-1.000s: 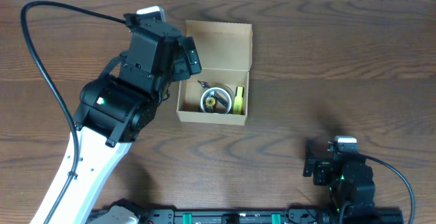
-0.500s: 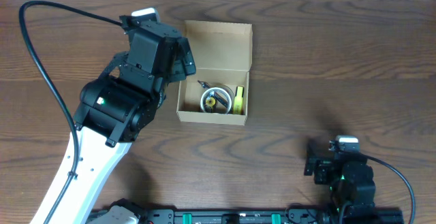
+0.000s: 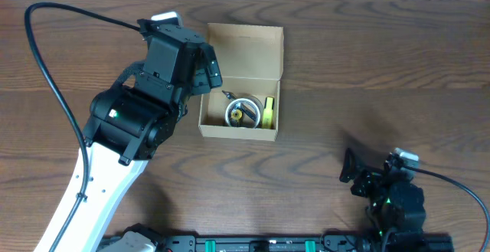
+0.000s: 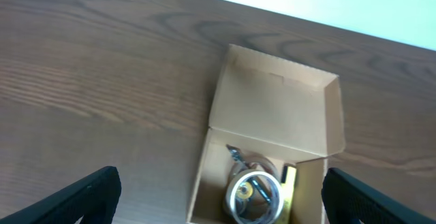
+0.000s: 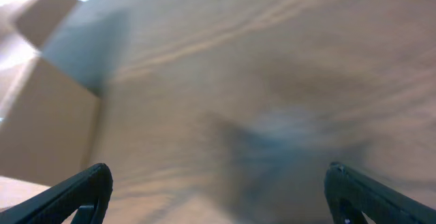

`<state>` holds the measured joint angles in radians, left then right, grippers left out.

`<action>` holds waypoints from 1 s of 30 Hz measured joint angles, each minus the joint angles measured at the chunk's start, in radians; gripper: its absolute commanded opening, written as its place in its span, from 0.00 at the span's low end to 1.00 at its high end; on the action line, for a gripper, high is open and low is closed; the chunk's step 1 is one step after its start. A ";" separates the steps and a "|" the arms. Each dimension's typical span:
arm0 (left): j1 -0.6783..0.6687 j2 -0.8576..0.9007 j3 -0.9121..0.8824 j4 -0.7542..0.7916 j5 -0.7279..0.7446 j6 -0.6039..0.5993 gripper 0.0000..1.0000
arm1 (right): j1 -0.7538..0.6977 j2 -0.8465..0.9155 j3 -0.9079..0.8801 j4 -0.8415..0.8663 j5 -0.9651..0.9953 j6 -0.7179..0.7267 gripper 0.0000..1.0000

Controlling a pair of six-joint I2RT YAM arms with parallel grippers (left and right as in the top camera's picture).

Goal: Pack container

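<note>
My right gripper should close and keep moving until it is beside the box's flap lid (image 3: 245,51), because the clear tape roll and yellow highlighter are inside the box (image 3: 243,113).
The container (image 3: 245,53) is an open tan cardboard box at the table's upper middle, its flap lid folded back. Inside lie a clear tape roll (image 3: 243,112) and a yellow highlighter. My left gripper (image 3: 211,71) is open and empty over the box's left wall. The left wrist view shows the box (image 4: 272,108), the clear roll (image 4: 254,193) and the yellow highlighter (image 4: 289,178) between my spread left fingers (image 4: 225,200). My right gripper (image 3: 351,181) is open and empty at the front right, apart from the box. Its blurred wrist view (image 5: 225,197) shows the box (image 5: 48,122) at far left.
The brown wooden table (image 3: 383,68) carries nothing else that I can see. A black cable (image 3: 46,68) loops from the left arm over the table's left part. A rail (image 3: 268,244) runs along the front edge.
The right arm has shifted and turned a little to the right at the front edge. The left arm has barely moved beside the box.
</note>
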<state>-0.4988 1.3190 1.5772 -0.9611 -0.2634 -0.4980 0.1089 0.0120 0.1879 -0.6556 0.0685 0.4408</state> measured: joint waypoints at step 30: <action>0.340 0.093 0.002 0.082 0.127 -0.061 0.06 | -0.002 1.219 0.642 0.348 -0.284 -0.191 0.01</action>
<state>-0.1593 1.4124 1.5791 -0.8795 -0.1368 -0.5587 0.1074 1.2312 0.8299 -0.3073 -0.2153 0.2497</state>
